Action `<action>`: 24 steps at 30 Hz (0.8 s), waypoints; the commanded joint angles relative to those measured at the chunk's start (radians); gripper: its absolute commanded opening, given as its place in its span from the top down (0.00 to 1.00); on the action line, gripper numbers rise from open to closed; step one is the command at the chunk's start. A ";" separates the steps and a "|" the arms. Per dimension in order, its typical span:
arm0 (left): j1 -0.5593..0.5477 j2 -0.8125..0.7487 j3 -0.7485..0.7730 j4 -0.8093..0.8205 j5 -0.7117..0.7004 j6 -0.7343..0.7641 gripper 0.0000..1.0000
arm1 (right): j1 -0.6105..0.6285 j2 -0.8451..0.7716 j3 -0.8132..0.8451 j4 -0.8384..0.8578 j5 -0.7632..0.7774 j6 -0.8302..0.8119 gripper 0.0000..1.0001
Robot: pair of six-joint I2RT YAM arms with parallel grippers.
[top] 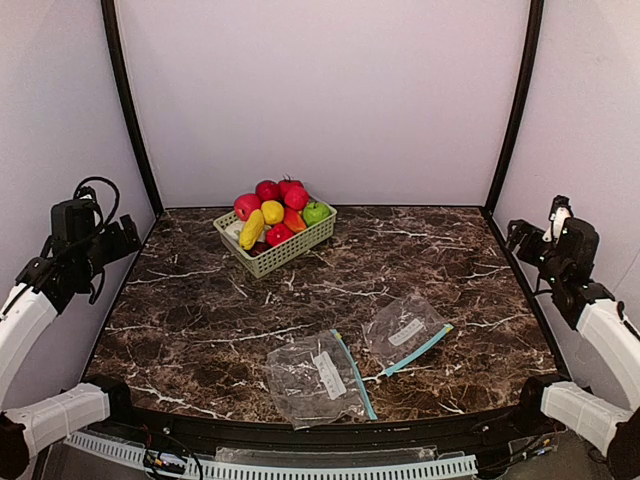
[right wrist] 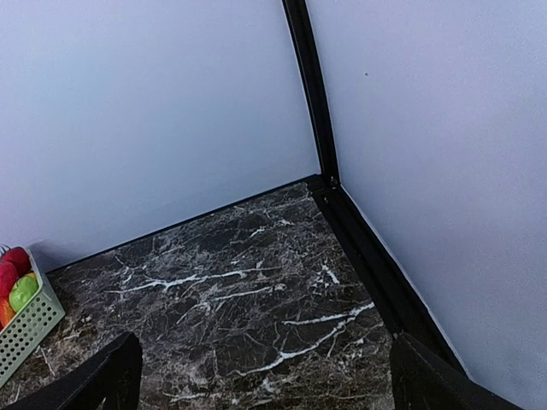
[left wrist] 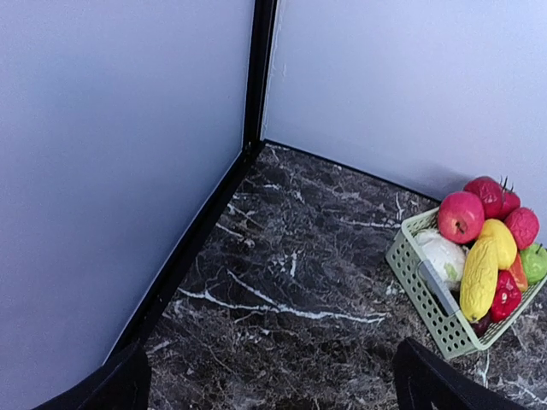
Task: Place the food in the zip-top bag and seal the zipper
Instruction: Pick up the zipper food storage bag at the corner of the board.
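Note:
The centre bag's edge (top: 277,385) across from its teal zipper faces my left gripper, with open marble between them. I should keep reaching until I pinch that edge's outward corner (top: 272,352).
The food (top: 272,214) is a heap of glossy toy fruits and vegetables, red, yellow, orange and green, in a pale green basket (top: 290,252) at the back centre of the table. It also shows in the left wrist view (left wrist: 479,248). Two clear zip-top bags lie flat near the front: one (top: 318,378) at centre, one (top: 405,333) to its right, each with a teal zipper strip. My left gripper (top: 125,240) is raised at the far left, open and empty. My right gripper (top: 520,237) is raised at the far right, open and empty.
Grey walls with black corner posts (top: 128,100) enclose the dark marble table (top: 200,320). The basket's edge shows at the left of the right wrist view (right wrist: 21,329).

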State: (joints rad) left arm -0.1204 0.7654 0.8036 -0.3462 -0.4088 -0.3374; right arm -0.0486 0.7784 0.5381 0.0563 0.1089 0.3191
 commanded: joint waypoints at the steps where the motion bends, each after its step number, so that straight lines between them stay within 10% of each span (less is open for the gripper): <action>1: -0.001 0.008 0.027 -0.161 0.049 -0.043 0.00 | -0.004 -0.047 -0.011 -0.053 -0.022 0.021 0.01; 13: -0.025 0.015 -0.173 -0.029 0.580 -0.149 0.00 | 0.010 -0.011 0.020 -0.155 -0.367 0.003 0.01; 24: -0.536 0.178 -0.266 0.066 0.492 -0.373 0.00 | 0.309 0.216 0.106 -0.160 -0.351 -0.022 0.02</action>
State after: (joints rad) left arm -0.5648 0.9127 0.5625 -0.3328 0.0937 -0.6025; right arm 0.1936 0.9409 0.5999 -0.1127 -0.2375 0.3130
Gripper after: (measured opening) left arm 0.996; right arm 0.986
